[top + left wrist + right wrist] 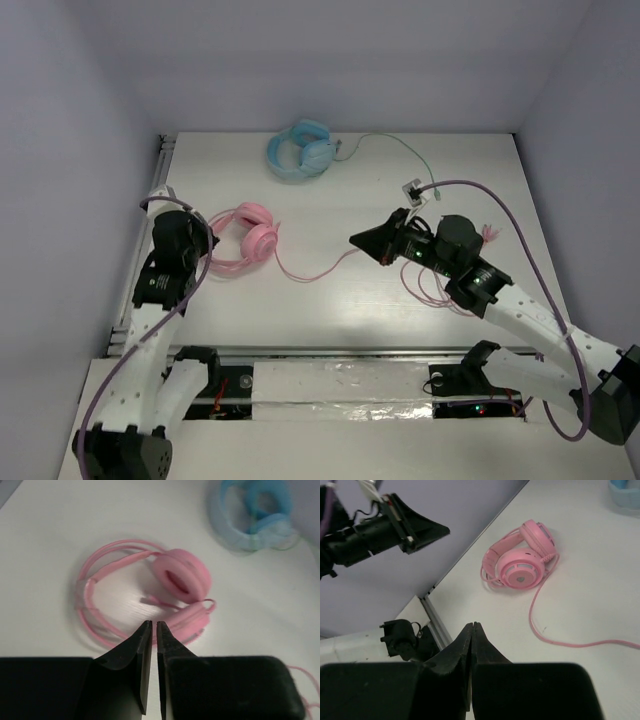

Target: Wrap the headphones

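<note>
My right gripper is shut above the pink cable point(320, 276) lying flat, so my left gripper should raise the headphones' headband point(223, 263) before my right one opens around the cable.
The pink headphones point(250, 240) lie flat on the white table at the left, ear cups together. They also show in the left wrist view point(177, 577) and the right wrist view point(520, 565). Their thin pink cable point(320, 272) trails right across the table point(540, 627) and ends in loose loops under my right arm. My left gripper point(212, 243) hovers just left of the headband, jaws nearly together and empty point(153, 626). My right gripper point(356, 240) is shut and empty above the table to the right of the headphones, over the cable point(472, 625).
Light blue headphones point(300, 150) with a green cable point(400, 145) lie at the back of the table, also in the left wrist view point(255, 515). White walls close in the left, back and right. A metal rail point(432, 617) runs along the table's left edge.
</note>
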You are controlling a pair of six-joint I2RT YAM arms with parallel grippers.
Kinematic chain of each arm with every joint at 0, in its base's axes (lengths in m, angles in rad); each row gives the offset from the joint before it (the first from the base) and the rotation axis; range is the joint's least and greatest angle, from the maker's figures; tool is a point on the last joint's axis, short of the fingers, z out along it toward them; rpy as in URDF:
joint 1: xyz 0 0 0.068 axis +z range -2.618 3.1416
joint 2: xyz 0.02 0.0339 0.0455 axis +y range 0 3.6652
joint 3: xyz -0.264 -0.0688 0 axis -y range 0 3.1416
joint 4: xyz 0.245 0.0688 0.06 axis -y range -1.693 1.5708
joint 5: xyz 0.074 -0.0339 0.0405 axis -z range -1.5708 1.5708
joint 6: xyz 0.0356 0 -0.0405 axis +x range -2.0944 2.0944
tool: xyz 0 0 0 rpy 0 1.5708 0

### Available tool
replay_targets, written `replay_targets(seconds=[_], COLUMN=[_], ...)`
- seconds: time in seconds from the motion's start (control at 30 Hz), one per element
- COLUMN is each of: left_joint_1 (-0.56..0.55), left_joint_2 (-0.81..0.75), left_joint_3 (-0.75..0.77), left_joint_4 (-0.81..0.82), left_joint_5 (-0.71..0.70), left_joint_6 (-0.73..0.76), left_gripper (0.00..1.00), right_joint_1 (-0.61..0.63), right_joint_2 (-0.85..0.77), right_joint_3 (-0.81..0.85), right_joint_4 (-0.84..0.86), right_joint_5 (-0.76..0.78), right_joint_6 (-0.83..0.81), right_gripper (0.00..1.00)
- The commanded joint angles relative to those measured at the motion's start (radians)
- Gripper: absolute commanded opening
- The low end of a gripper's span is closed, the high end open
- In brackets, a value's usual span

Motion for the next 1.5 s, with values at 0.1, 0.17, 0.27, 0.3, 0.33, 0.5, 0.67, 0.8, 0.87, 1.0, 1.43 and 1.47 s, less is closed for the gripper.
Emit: replay_targets(seconds=[0.1,0.17,0.27,0.3,0.33,0.5,0.67,0.8,0.87,1.0,1.43,1.47], left_joint_1=[0.171,0.171,0.171,0.18,0.18,0.203,0.203,0.203,0.203,0.203,0.194,0.194], left_joint_2=[0.189,0.236,0.328,0.377,0.407,0.578,0.694,0.773,0.795,0.83,0.708,0.654], left_joint_3=[-0.038,-0.034,-0.032,-0.032,-0.023,0.031,0.058,0.089,0.1,0.112,0.123,0.117], left_joint_4=[0.004,-0.007,-0.001,-0.001,-0.002,0.012,0.016,0.027,0.038,0.058,0.073,0.085], left_joint_5=[0.078,0.095,0.107,0.095,0.071,0.046,0.027,0.027,0.04,0.06,0.355,0.4], left_joint_6=[0.043,0.049,0.052,0.052,0.058,0.076,0.118,0.145,0.149,0.155,0.169,0.14], left_gripper=[0.21,0.33,0.55,0.58,0.6,0.62,0.62,0.61,0.59,0.49,0.0,0.0], right_joint_1=[0.008,0.008,0.008,0.008,0.008,0.008,0.008,0.008,0.008,0.008,0.008,0.008], right_joint_2=[-0.089,-0.106,-0.112,-0.114,-0.114,-0.13,-0.147,-0.132,-0.121,-0.126,-0.072,-0.04], right_joint_3=[-0.027,-0.027,-0.027,-0.025,-0.022,-0.022,-0.024,-0.02,-0.019,-0.025,-0.027,-0.022], right_joint_4=[0.031,0.03,0.022,0.019,0.008,0.004,-0.006,-0.003,-0.004,0.0,0.031,0.04], right_joint_5=[0.06,0.054,0.063,0.068,0.071,0.058,0.068,0.057,0.052,0.058,0.066,0.024], right_joint_6=[-0.01,-0.006,-0.006,-0.006,-0.009,-0.014,-0.017,-0.013,-0.014,-0.016,-0.031,-0.033], right_gripper=[0.0,0.03,0.15,0.19,0.25,0.38,0.43,0.44,0.44,0.44,0.0,0.0])
